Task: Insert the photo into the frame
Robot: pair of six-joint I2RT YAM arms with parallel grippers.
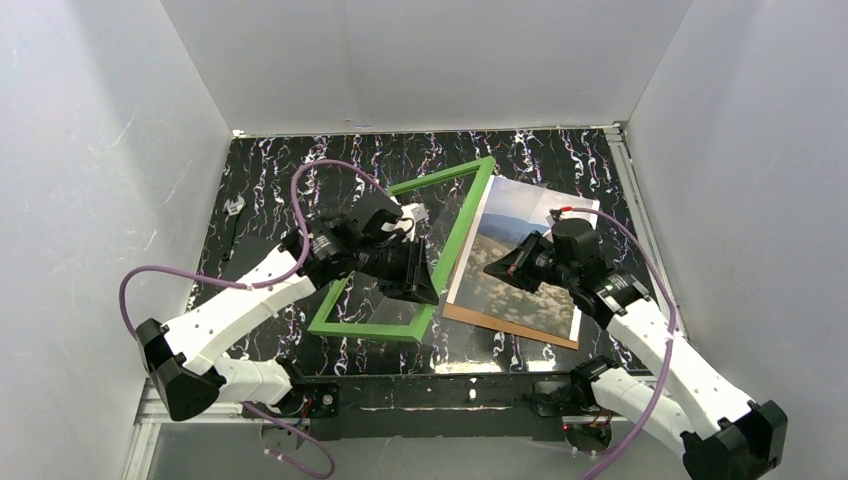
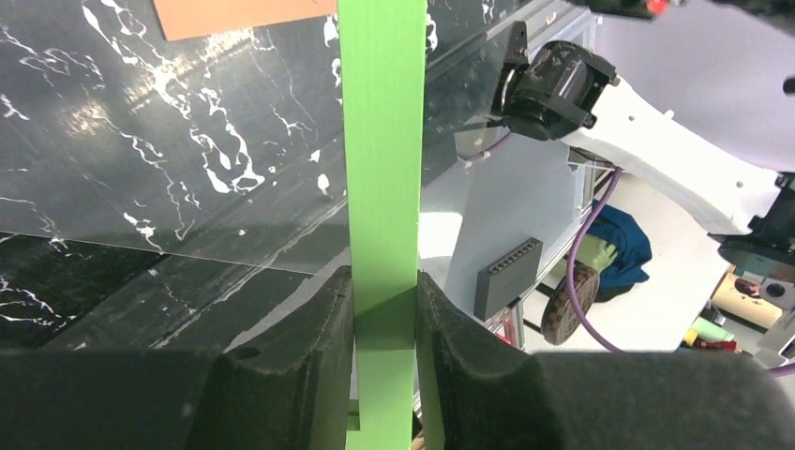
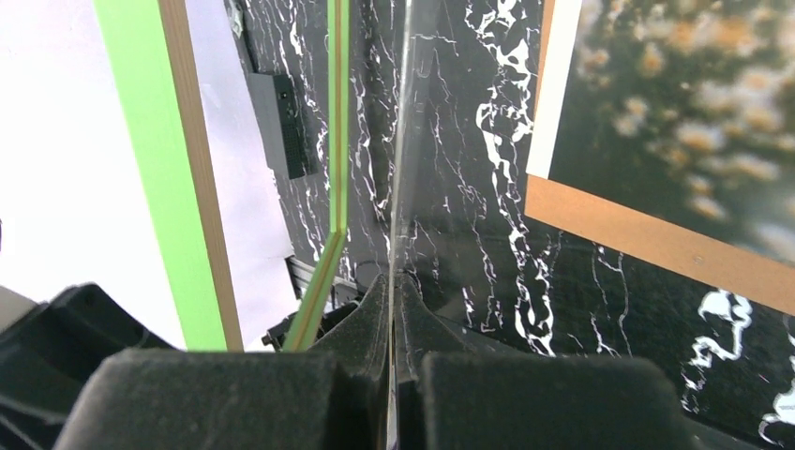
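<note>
My left gripper should keep moving the tilted green frame toward the pane's edge and let go there, because my right gripper is holding the clear pane's edge beside the frame.
The green frame is tilted up off the black marbled table. My left gripper is shut on its right side bar. A clear pane stands with it, seen edge-on in the right wrist view. My right gripper is shut on that thin edge. The photo lies picture-up on the brown backing board, to the right of the frame and under my right wrist.
White walls close in the table on the left, back and right. A small pale object lies near the left wall. Purple cables loop above both arms.
</note>
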